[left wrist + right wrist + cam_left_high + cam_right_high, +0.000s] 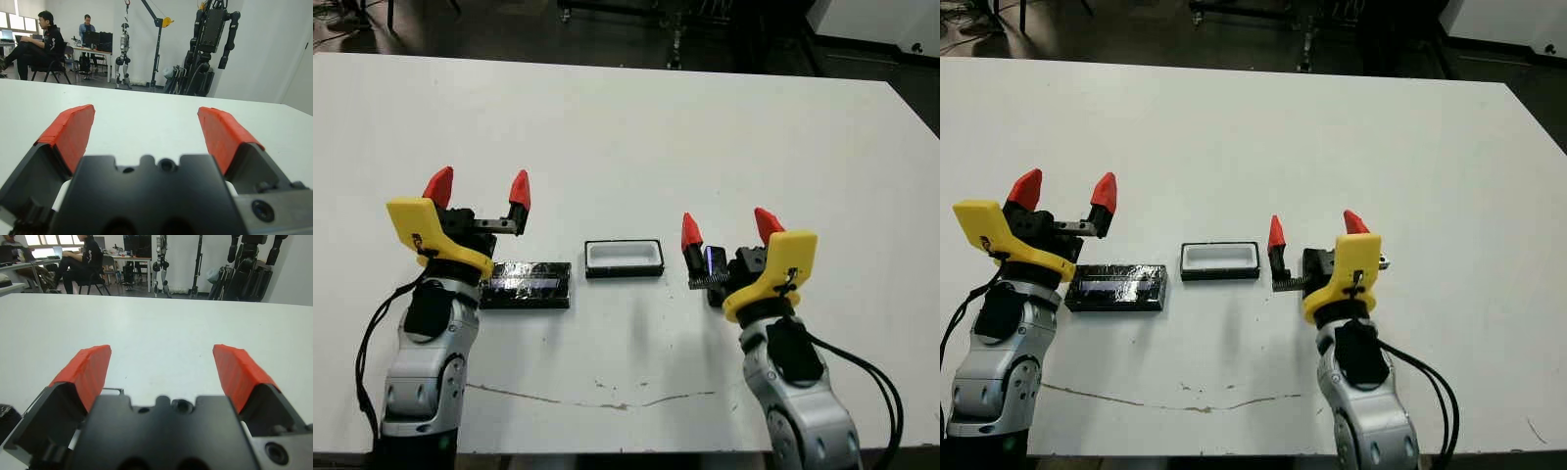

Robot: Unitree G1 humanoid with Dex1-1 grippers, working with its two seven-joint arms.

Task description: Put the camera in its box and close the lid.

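The white lining has a long, narrow hollow [623, 257] in it, so the camera [716, 262] will settle lengthwise into that hollow and lie almost flush when the robot lowers it.
The box [624, 258], a shallow black tray with white lining, lies near the table's middle with nothing in it. To its left lies the lid [527, 284], a flat glossy black slab with a pale stripe. My left gripper [480, 188] stands open just above and behind the lid's left end, holding nothing. Right of the box, my right gripper [729, 230] is open too. The camera [714, 262], a slim dark bar with a bluish sheen, shows just below that gripper's fingers, largely hidden by its body. Both wrist views show bare table between the fingers.
The white table [626, 137] stretches bare behind the objects. A thin crack line [607, 401] runs near its front edge. Beyond the far edge the wrist views show a seated person [41, 46], another person [88, 29], and parked robot stands [212, 49].
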